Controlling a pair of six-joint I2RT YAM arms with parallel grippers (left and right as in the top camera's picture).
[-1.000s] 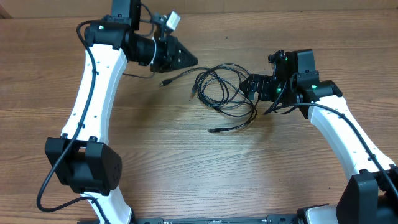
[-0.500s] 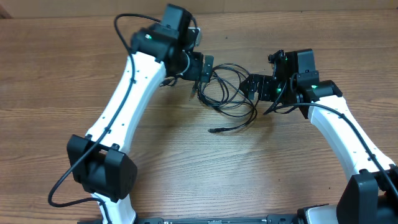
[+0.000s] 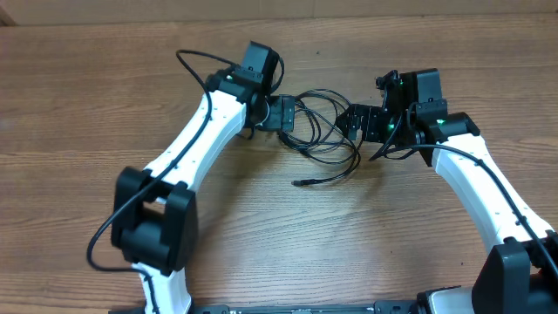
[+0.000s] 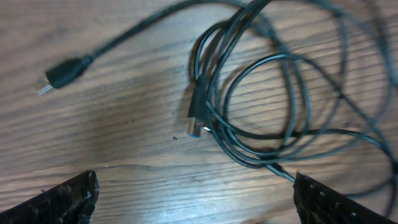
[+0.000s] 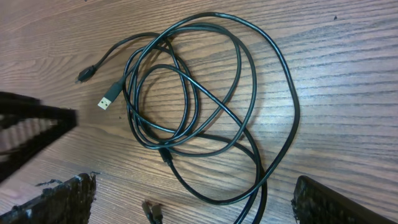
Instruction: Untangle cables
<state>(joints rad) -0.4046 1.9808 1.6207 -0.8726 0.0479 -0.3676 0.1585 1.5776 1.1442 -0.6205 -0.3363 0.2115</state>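
Note:
I can see the loop strands [image 4: 216,115] beside the silver-tipped plug run crosswise to my left gripper's closing fingers, so I carry on lowering until they pinch those strands [image 4: 229,148].
The cables [image 3: 324,92] lie as a tangle of thin black loops on the wooden table between my two grippers. One loose end [image 3: 299,183] trails toward the front. My left gripper [image 3: 284,114] is open at the tangle's left edge, low over the wood. In the left wrist view, a silver-tipped plug [image 4: 195,121] and a small black plug [image 4: 62,73] lie ahead of its fingers [image 4: 69,200]. My right gripper [image 3: 356,122] is open at the tangle's right edge. In the right wrist view, the loops [image 5: 297,109] run down between its fingers [image 5: 339,204]; nothing is held.
The wooden table [image 3: 261,235] reaches all round the tangle. In the right wrist view, a silver-tipped plug [image 5: 109,99], a small dark plug [image 5: 87,74] and another cable end [image 5: 153,211] lie on the wood. The left gripper [image 5: 31,127] shows blurred at that view's left.
My left arm has come down at the tangle's left edge, and its jaws have gone from shut to open. The right arm and the cables have not moved.

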